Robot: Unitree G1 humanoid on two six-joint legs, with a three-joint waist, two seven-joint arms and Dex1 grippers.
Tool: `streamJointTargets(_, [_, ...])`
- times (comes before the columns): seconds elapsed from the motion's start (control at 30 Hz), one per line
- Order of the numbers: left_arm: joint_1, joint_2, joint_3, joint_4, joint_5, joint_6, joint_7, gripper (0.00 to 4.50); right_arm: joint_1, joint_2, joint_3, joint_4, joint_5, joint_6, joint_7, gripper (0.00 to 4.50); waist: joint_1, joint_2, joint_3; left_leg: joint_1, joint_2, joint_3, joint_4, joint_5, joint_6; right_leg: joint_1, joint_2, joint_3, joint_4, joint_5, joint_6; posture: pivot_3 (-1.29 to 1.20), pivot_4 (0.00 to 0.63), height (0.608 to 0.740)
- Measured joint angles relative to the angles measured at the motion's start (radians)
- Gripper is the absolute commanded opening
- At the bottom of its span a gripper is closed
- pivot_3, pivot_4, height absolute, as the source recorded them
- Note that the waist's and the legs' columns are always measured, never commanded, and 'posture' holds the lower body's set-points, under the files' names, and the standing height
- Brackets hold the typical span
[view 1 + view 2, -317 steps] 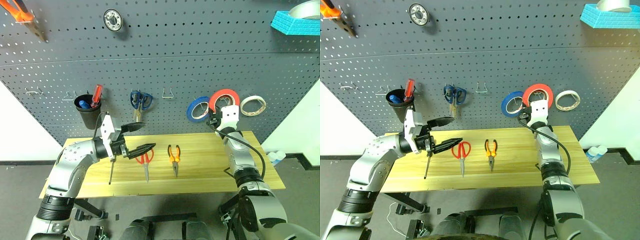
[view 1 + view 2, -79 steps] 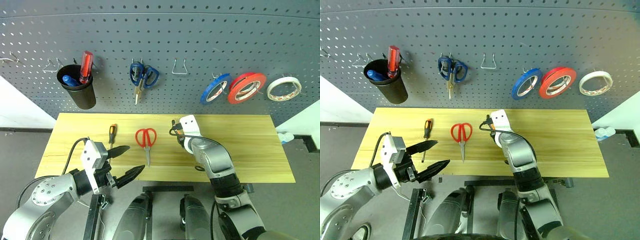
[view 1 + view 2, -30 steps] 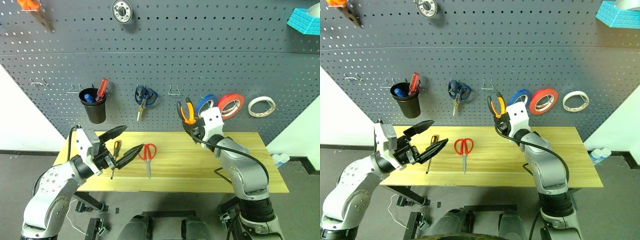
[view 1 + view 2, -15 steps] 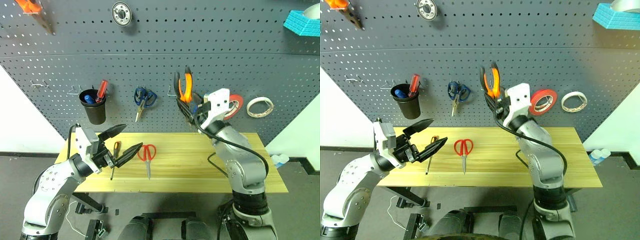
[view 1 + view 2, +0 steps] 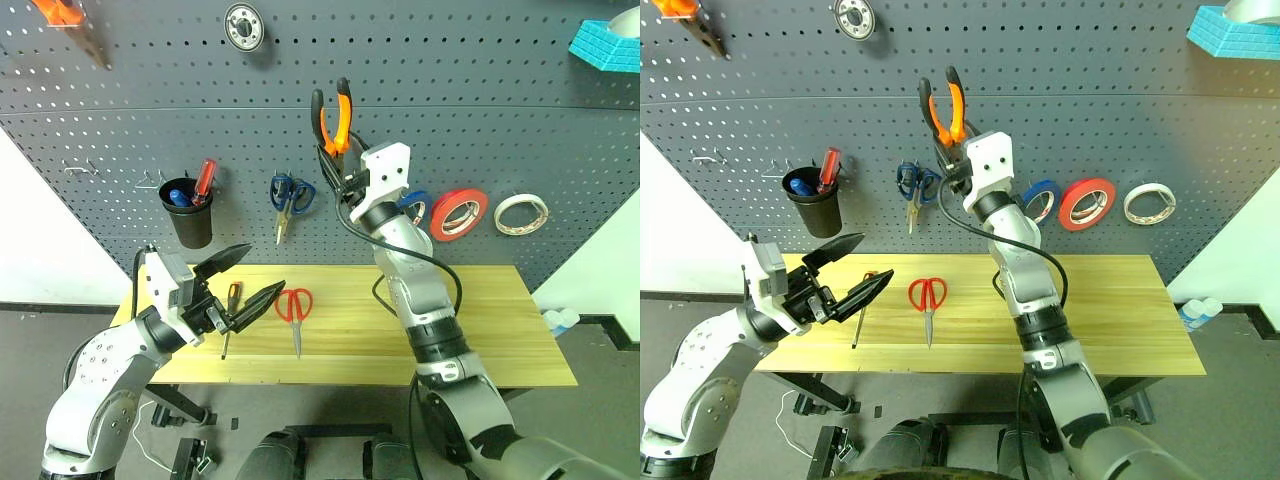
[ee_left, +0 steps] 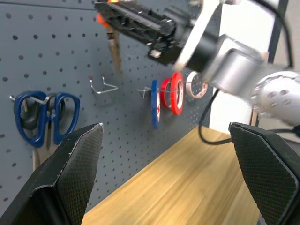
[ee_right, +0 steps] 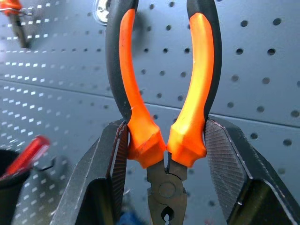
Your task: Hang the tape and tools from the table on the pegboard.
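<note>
My right gripper should keep lowering the pliers, as the pliers' metal end [image 6: 115, 52] points down above the empty wire hook [image 6: 103, 86], until their handles rest on the hook.
My right gripper [image 5: 337, 158] is shut on the orange-and-black pliers [image 5: 333, 112]; it holds them handles up, high in front of the dark pegboard [image 5: 480, 100]. In the right wrist view both fingers [image 7: 112, 164] press the handles of the pliers [image 7: 197, 93]. The red tape [image 5: 459, 213] hangs on the pegboard. On the wood table [image 5: 480, 320] lie the red-handled scissors [image 5: 292, 305] and the slim screwdriver [image 5: 228, 300]. My left gripper [image 5: 250, 276] hovers open over the table's left end, just in front of the screwdriver.
On the pegboard hang a blue roll [image 5: 410, 205], a whitish roll [image 5: 522, 213], blue-handled scissors [image 5: 290, 193] and a black cup [image 5: 190, 218] with a red screwdriver. A bare wire hook [image 6: 104, 86] sits right of the blue scissors. A turquoise block [image 5: 605, 40] sits top right.
My right gripper has carried the pliers up and to the left, from the table to high against the pegboard. The left arm has moved a little.
</note>
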Motion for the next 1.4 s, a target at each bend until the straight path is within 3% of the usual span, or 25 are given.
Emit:
streamJointTargets(0.53, [0.006, 0.018, 0.03, -0.111, -0.085, 0.064, 0.077, 4.5, -0.237, -0.001, -0.102, 0.5, 0.006, -0.294, -0.043, 2.08, 0.003, 0.007, 0.053, -0.001, 0.002, 0.002, -0.001, 0.0, 0.0, -0.003, 0.003, 0.005, 0.0, 0.0, -0.003, 0.08, 0.167, 0.681])
streamJointTargets(1.07, [0.056, 0.049, 0.059, -0.155, -0.127, 0.085, 0.108, 4.5, -0.276, 0.016, -0.132, 0.581, 0.03, -0.339, -0.038, 2.08, 0.007, 0.006, 0.082, -0.003, 0.002, 0.002, -0.002, 0.0, 0.0, -0.006, 0.003, 0.005, 0.0, 0.0, -0.003, 0.08, 0.169, 0.681])
streamJointTargets(1.3, [0.048, 0.05, 0.059, -0.149, -0.125, 0.085, 0.108, 4.5, -0.279, 0.023, -0.139, 0.581, 0.046, -0.327, -0.003, 4.38, 0.006, 0.006, 0.082, -0.004, 0.002, 0.002, -0.002, 0.0, 0.0, -0.006, 0.003, 0.005, 0.0, 0.0, -0.003, 0.08, 0.168, 0.681])
streamJointTargets(1.4, [0.047, 0.05, 0.059, -0.148, -0.124, 0.085, 0.107, 4.5, -0.282, 0.023, -0.14, 0.58, 0.046, -0.329, -0.003, 4.48, 0.007, 0.006, 0.082, -0.004, 0.002, 0.002, -0.001, 0.0, 0.0, -0.006, 0.004, 0.005, 0.0, 0.0, -0.005, 0.07, 0.167, 0.681])
